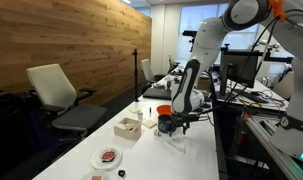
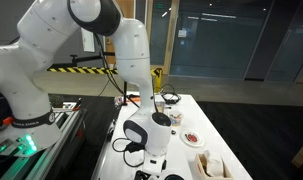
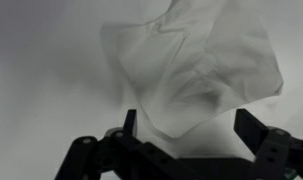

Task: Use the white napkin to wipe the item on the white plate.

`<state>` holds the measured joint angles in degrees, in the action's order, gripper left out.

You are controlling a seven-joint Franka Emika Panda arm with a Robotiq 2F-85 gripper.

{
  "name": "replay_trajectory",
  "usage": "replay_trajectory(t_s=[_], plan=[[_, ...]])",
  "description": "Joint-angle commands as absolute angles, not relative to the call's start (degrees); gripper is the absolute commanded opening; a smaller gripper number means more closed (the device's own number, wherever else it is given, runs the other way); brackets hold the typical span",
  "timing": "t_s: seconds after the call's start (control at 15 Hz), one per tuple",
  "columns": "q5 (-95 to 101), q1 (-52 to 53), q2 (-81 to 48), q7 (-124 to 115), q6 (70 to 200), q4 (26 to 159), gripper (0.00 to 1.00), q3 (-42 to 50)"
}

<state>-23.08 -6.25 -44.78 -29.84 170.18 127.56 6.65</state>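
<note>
My open fingers are on both sides of the white napkin's lower fold (image 3: 181, 122), so my gripper should go on down until its fingers reach the tabletop (image 3: 151, 142) beside the fold, before it closes.
In the wrist view the crumpled white napkin (image 3: 196, 60) lies on the white table, just ahead of and between my two black fingers. My gripper (image 3: 191, 118) is open, with the fingers wide apart on either side of the napkin's lower fold and not pressing on it. In an exterior view my gripper (image 1: 171, 127) hangs low over the table by the orange-red bowl. The white plate (image 1: 109, 157) with the small reddish-pink item (image 1: 110, 155) sits nearer the camera, apart from the gripper. The plate also shows in an exterior view (image 2: 194, 138).
A cream open-topped box (image 1: 127, 127) stands between the plate and the gripper. An orange-red bowl (image 1: 163, 109) is right behind the gripper. A small object (image 1: 121, 174) lies at the table's near end. Office chairs stand along the wooden wall side.
</note>
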Motion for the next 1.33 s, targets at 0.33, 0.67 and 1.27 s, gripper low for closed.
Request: replay_trajectory(t_s=[0.33,0.67,1.27], plan=[[-26.5,-5.8,-48.1,-31.1,169.9,124.2,1.0,2.4],[-27.1,-5.7,-49.1,-32.8,169.4,124.6,0.75,2.2],[-26.7,-5.1,-49.1,-34.1,168.9,124.1,0.18,3.0]])
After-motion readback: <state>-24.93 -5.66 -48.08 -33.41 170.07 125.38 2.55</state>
